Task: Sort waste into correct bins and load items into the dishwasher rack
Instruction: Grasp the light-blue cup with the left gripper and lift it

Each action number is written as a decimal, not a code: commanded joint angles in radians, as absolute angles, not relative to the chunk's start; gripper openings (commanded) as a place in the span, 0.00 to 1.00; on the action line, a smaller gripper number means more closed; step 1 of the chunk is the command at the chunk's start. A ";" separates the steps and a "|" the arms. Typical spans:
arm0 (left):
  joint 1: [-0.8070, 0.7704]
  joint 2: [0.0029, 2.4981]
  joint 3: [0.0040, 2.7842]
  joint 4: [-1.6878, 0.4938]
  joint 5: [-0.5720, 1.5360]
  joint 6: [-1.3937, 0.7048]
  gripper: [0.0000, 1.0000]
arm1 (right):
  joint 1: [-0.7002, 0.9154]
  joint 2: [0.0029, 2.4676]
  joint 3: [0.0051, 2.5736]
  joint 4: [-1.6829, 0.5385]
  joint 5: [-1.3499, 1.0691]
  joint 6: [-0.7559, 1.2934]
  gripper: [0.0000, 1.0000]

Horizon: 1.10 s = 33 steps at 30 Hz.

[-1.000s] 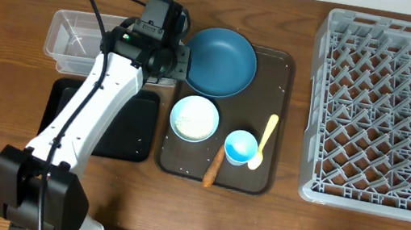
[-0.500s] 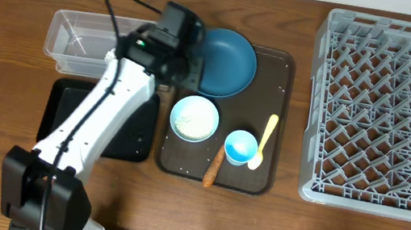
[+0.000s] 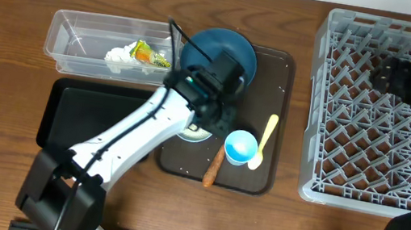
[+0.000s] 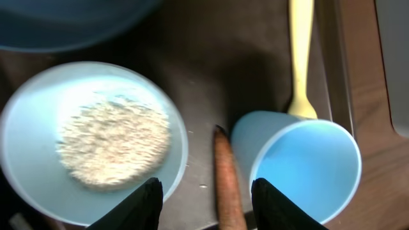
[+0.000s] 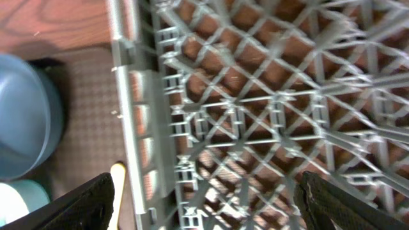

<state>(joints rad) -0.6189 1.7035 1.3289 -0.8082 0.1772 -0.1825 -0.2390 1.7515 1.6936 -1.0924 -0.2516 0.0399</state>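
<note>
I should lift the cup (image 3: pixel 241 146) with my left gripper and hand it over, since the grey rack (image 3: pixel 375 157) is under my right gripper, far from the blue cup.
My left gripper (image 4: pixel 208 195) is open and empty, low over the brown serving tray. Its fingers straddle the upper end of the thin brown stick (image 4: pixel 227 185). The white bowl (image 4: pixel 38 160) with rice-like crumbs (image 4: pixel 115 140) is to its left and the blue cup (image 4: pixel 300 166) to its right. In the overhead view the left gripper (image 3: pixel 216 125) covers most of the white bowl. The pale yellow spoon (image 3: pixel 264 138) lies beside the cup. The crumpled tissue (image 3: pixel 120 55) and the yellow-green wrapper (image 3: pixel 149 55) lie in the clear tub (image 3: pixel 67 33). My right gripper (image 3: pixel 387 73) is open and empty above the grey rack (image 3: pixel 384 150). The pink cup is out of view.
The dark-blue bowl (image 3: pixel 235 50) sits at the back of the brown serving tray (image 3: pixel 272 76). The shallow black tray (image 3: pixel 67 111) lies in front of the tub. The right wrist view shows the rack's left wall (image 5: pixel 128 96), with the spoon's tip (image 5: pixel 117 191) beyond it.
My left arm swung right from the clear tub to over the white bowl and stick, uncovering the tissue and wrapper in the tub. My right arm came into view over the rack.
</note>
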 commanded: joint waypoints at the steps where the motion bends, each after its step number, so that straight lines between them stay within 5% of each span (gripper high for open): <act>1: -0.656 1.721 1.318 -0.810 0.176 -0.191 0.48 | -0.205 1.753 1.700 -1.090 -0.244 0.021 0.91; 12: -0.717 1.728 1.224 -0.723 0.175 -0.204 0.47 | -0.164 1.753 1.700 -1.092 -0.236 0.020 0.91; 18: -0.717 1.728 1.173 -0.677 0.175 -0.204 0.35 | -0.162 1.753 1.700 -1.092 -0.236 0.021 0.90; 23: -0.717 1.728 1.169 -0.642 0.175 -0.205 0.06 | -0.163 1.753 1.700 -1.095 -0.236 0.021 0.90; 33: -0.680 1.686 1.263 -0.589 0.175 -0.211 0.06 | -0.164 1.753 1.700 -1.106 -0.176 0.003 0.93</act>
